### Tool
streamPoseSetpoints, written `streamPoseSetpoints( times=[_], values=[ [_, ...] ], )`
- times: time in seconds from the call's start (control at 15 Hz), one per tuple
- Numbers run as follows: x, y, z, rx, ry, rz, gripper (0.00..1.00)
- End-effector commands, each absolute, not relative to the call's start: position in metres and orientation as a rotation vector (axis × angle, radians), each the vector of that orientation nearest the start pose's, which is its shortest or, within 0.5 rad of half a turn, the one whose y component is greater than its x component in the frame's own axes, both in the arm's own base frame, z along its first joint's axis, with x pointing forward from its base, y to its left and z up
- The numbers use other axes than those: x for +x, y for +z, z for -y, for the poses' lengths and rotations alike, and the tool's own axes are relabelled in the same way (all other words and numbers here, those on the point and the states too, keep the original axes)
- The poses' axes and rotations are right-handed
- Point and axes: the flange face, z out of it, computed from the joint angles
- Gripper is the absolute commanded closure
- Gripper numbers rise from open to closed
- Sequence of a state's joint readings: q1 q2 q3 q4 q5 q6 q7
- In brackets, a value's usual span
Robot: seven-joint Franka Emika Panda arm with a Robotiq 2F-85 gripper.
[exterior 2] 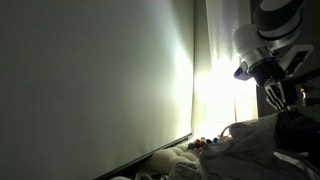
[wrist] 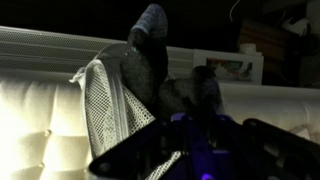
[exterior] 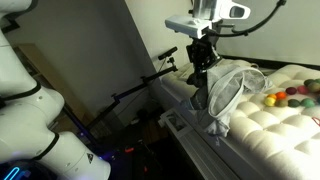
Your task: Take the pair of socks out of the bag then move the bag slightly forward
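The white mesh bag and socks hang close to the bed's edge, so I should swing my gripper back over the mattress before pulling the socks out.
The pair of socks is a dark grey-blue bundle filling the middle of the wrist view, right in front of my gripper, with the room's background showing behind it. The fingers are dark and hard to make out, but they appear shut on the socks. The white mesh bag hangs beside the socks at the left. In an exterior view my gripper is at the open hoop rim of the bag, which hangs over the bed's edge. It also shows above the bag as a gripper in dim light.
The bag is held up over a white tufted mattress. Several small coloured balls lie behind the bag. The bed's edge drops off to a dark floor with a stand beside it. A wall stands close behind the bed.
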State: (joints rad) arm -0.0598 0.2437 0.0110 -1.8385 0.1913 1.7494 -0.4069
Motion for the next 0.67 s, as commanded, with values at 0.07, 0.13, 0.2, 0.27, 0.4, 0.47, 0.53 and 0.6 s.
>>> streamPoseSetpoints(
  times=[0.07,0.13,0.2,0.27,0.4,0.47,0.53,0.6],
  values=[
    [0.575,0.378,0.007,-2.699,0.555,0.611,0.94],
    [0.575,0.378,0.007,-2.670,0.568,0.647,0.94],
    [0.575,0.378,0.009,-2.669,0.570,0.659,0.94],
    [0.576,0.379,0.011,-2.666,0.568,0.663,0.94],
    [0.581,0.380,0.014,-2.718,0.539,0.614,0.94],
    [0.586,0.381,0.018,-2.768,0.504,0.558,0.94],
    [0.591,0.384,0.022,-2.844,0.447,0.498,0.94],
    [0.597,0.388,0.029,-2.881,0.394,0.463,0.94]
  ],
)
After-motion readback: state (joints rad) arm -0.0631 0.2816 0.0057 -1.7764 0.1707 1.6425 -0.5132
